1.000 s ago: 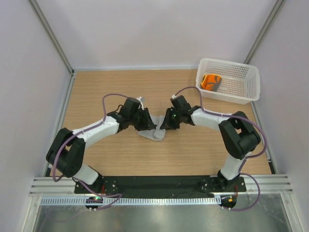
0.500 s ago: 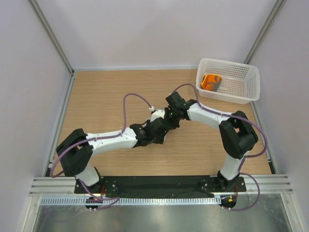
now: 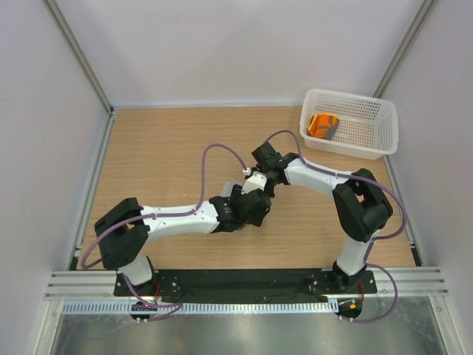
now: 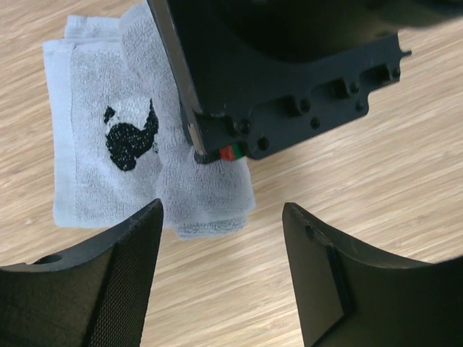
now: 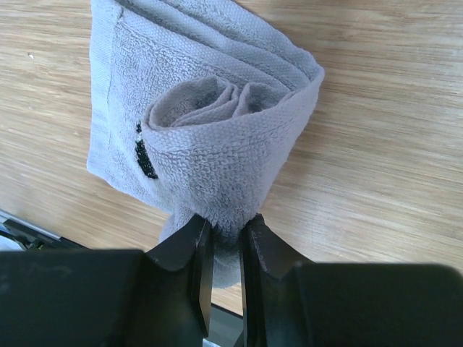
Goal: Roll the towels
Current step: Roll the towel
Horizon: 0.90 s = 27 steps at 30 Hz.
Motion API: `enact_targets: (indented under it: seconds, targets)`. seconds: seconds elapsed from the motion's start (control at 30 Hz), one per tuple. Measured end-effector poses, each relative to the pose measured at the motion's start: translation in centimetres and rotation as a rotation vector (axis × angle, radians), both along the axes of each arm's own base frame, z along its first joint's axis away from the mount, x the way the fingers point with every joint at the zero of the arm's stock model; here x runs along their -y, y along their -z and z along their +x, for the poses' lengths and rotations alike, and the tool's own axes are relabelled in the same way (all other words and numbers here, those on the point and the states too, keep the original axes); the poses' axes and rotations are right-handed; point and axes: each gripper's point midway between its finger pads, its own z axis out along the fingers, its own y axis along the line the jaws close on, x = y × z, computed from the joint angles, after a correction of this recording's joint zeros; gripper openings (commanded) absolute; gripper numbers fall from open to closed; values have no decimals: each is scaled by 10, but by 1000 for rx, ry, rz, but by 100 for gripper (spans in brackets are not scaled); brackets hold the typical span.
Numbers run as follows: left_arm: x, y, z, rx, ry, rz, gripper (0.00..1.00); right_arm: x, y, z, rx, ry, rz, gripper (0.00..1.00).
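Note:
The grey towel's roll [image 5: 230, 194] has my right gripper shut across it, so my left gripper should take the roll's near end [image 4: 206, 204] before my right gripper opens and backs off.
The grey towel [image 5: 217, 144] is partly rolled into a loose coil, and my right gripper [image 5: 226, 228] is shut on its near end. In the left wrist view the same grey towel [image 4: 87, 181] lies on the wood with a black mark on it, under the right gripper's black body. My left gripper [image 4: 222, 210] is open just beside the roll's end, which shows between its fingertips. From above, both grippers meet mid-table, left gripper [image 3: 255, 208] just in front of right gripper [image 3: 260, 177]. The orange towel [image 3: 323, 126] lies rolled in the basket.
The white perforated basket [image 3: 347, 94] stands at the back right corner. The two arms cross close together at the middle of the wooden table [image 3: 162, 148]. Purple cables loop above both arms.
My left arm has swung from the towel's left side round to its near side, and its gripper has opened and let go of the cloth. The right gripper has kept its grip.

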Motion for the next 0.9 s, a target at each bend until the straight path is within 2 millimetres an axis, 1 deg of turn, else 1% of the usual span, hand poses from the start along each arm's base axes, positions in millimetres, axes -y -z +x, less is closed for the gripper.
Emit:
enact_targets:
  seconds: [0.1,0.2,0.3,0.37,0.5,0.53,0.6,0.7,0.73,0.8,0.83,0.9]
  targets:
    - [2,4,3,7,-2,3,70,0,-1,0,-2,0,-1,1]
    - [2,20,6,7,-18,40,66,1,-2,2,-4,5,-1,1]
    - [1,40,3,-12,-10,93,63,6,-2,6,-7,21,-2,1]
    - [0,49,1,-20,-6,118,61,5,-2,7,-5,24,1,1]
    - [-4,53,0,-18,-19,143,55,0,-5,7,-14,23,34,1]
    - [-5,53,0,-17,-27,147,52,-3,-6,7,-18,25,49,1]
    - [-9,54,1,-13,-42,159,52,-9,-9,6,-28,26,80,1]
    - [-15,56,3,-2,-64,183,57,-20,-12,4,-50,23,144,1]
    - [-17,56,3,-1,-68,190,62,-23,-12,3,-58,27,160,1]
    - [-19,57,2,-2,-71,200,64,-27,-12,1,-72,30,188,1]
    - [-19,57,1,-3,-70,204,69,-28,-12,0,-78,33,201,1]
    - [-22,57,1,1,-74,214,70,-32,-13,-2,-92,35,231,1]
